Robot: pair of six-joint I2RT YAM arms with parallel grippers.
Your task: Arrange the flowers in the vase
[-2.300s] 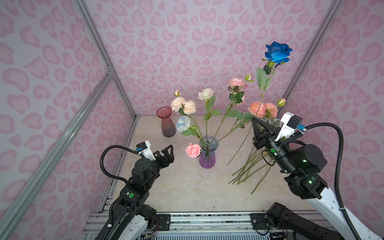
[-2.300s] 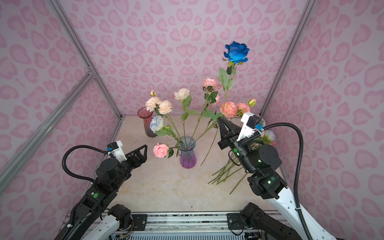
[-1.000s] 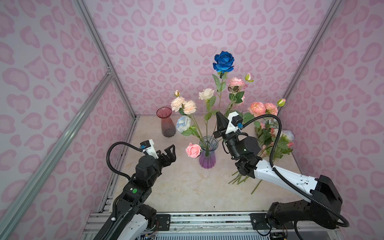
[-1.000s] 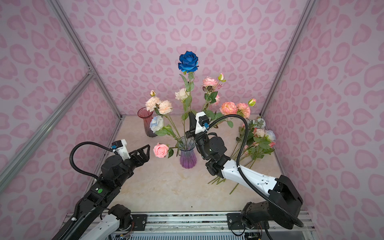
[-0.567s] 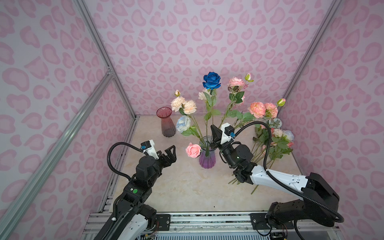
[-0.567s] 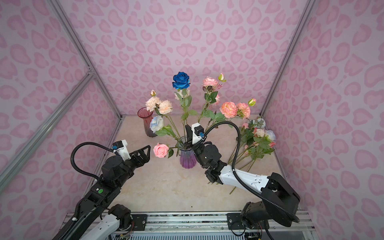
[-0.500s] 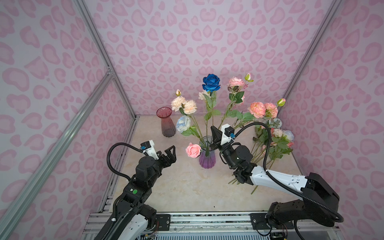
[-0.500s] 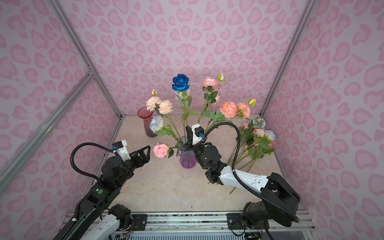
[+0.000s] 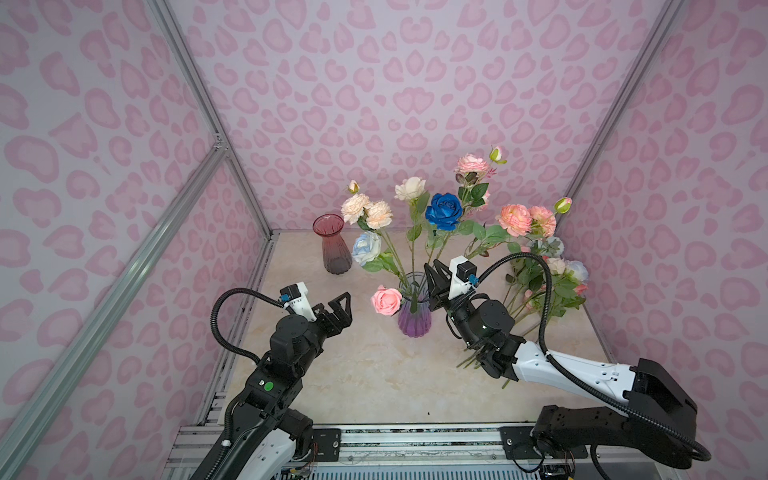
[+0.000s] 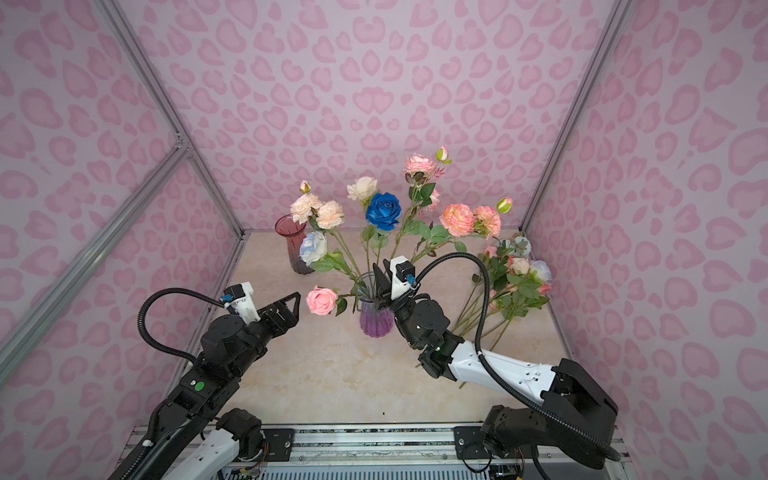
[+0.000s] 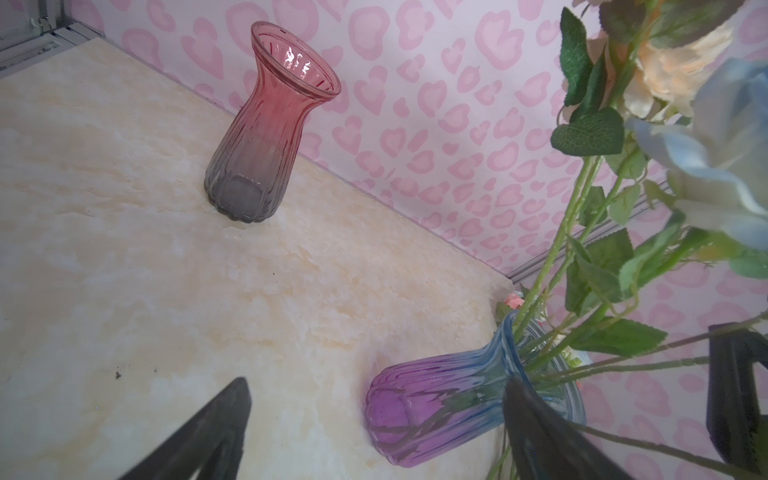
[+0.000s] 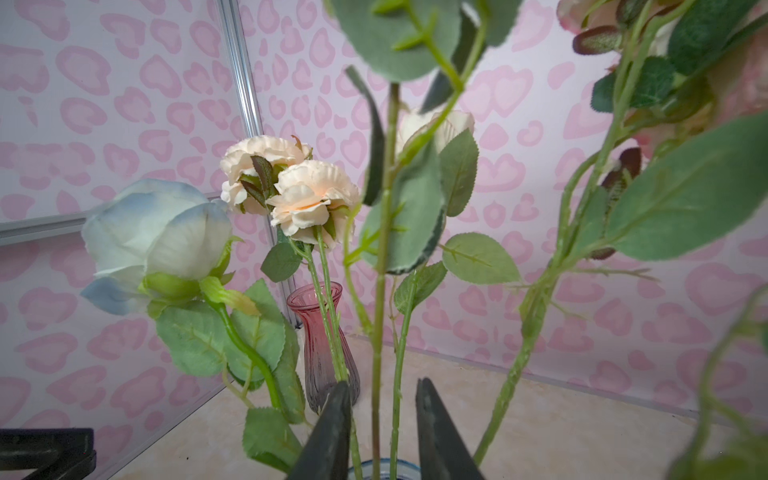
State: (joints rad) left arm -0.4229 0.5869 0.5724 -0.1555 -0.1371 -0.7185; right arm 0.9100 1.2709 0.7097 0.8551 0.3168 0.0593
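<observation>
The filled purple-and-blue vase [image 9: 414, 321] takes up the middle of the table, so my right gripper should back away from its stems before my left gripper pushes the vase toward the back [image 9: 436, 246].
The purple-and-blue glass vase [image 9: 412, 322] [image 10: 376, 320] stands mid-table with several flowers in it, among them a deep blue rose [image 9: 444, 211] [image 10: 383, 210], a pink rose [image 9: 386, 300] hanging over the rim, and a pale blue one [image 12: 153, 237]. My right gripper [image 9: 432, 269] [image 12: 381, 383] sits just above the vase mouth. It is open, with two green stems [image 12: 377, 332] standing loose between its jaws. My left gripper [image 10: 286, 308] [image 11: 374, 384] hovers open and empty, left of the vase [image 11: 436, 407].
An empty red glass vase [image 9: 333, 245] [image 11: 270, 133] stands at the back left near the wall. A pile of flowers [image 9: 544, 284] [image 10: 515, 276] lies on the table at the right, against the side wall. Pink patterned walls close in three sides.
My right gripper carried the deep blue rose over from the right and lowered it into the vase. Its jaws have now parted off the stem. The left arm stayed still.
</observation>
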